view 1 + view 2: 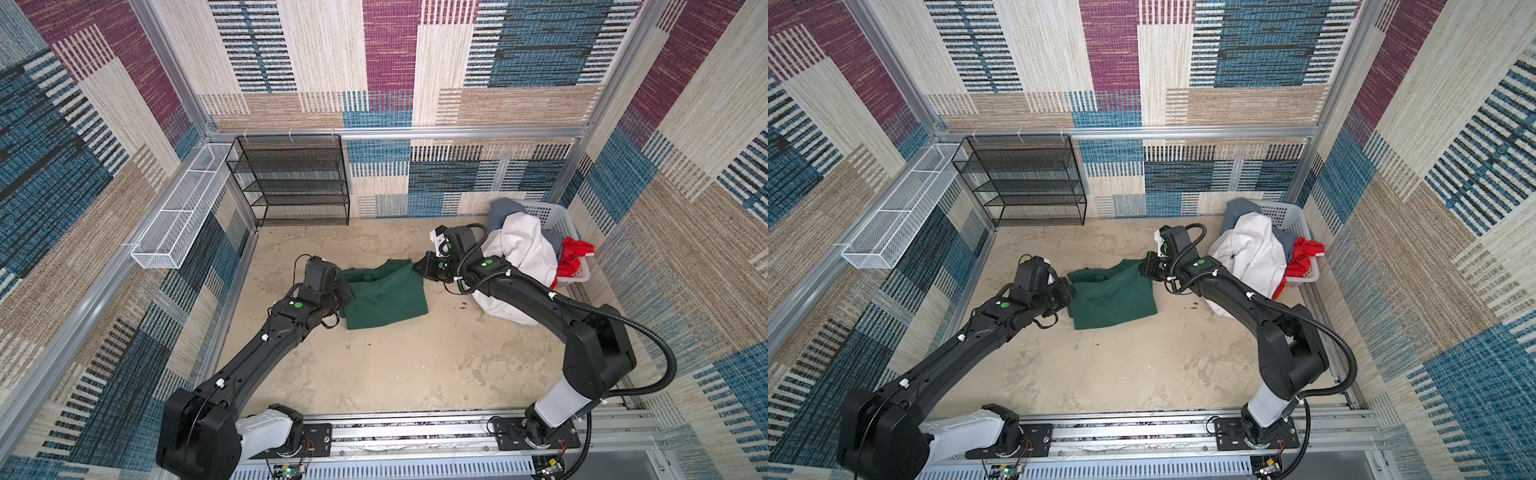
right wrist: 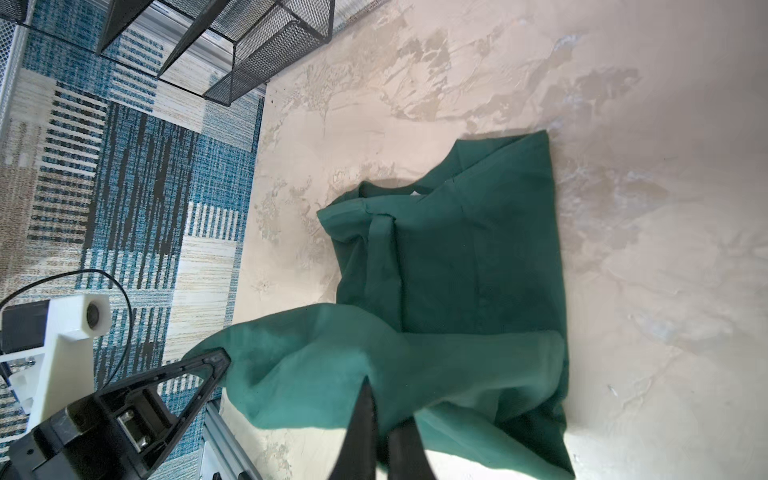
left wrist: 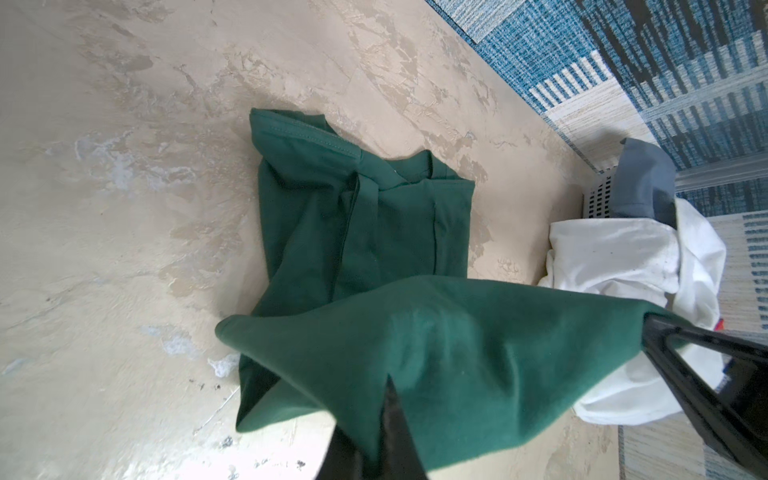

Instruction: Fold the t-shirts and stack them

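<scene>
I should keep moving my right gripper toward the t-shirt's collar (image 2: 422, 194) until the edge covers it, as the dark green t-shirt's raised edge (image 2: 300, 318) runs straight from gripper to gripper.
The dark green t-shirt (image 1: 384, 299) (image 1: 1115, 299) lies partly folded on the beige floor, collar toward the back wall. My left gripper (image 1: 347, 293) (image 1: 1069, 291) (image 3: 384, 395) is shut on its left edge. At the shirt's right corner my right gripper (image 1: 417, 268) (image 1: 1144, 266) (image 2: 374, 399) is shut on the cloth too. Both wrist views show a raised green edge (image 3: 415, 332) (image 2: 332, 353) stretched between the two grippers, above the rest of the shirt. White (image 1: 523, 245), grey (image 1: 503, 210) and red (image 1: 575, 255) t-shirts are heaped at the basket.
A pale perforated basket (image 1: 552, 220) (image 1: 1291, 216) stands at the back right, with clothes spilling over its front onto the floor. A black mesh shelf (image 1: 291, 178) stands against the back wall. A white wire tray (image 1: 183, 208) hangs on the left wall.
</scene>
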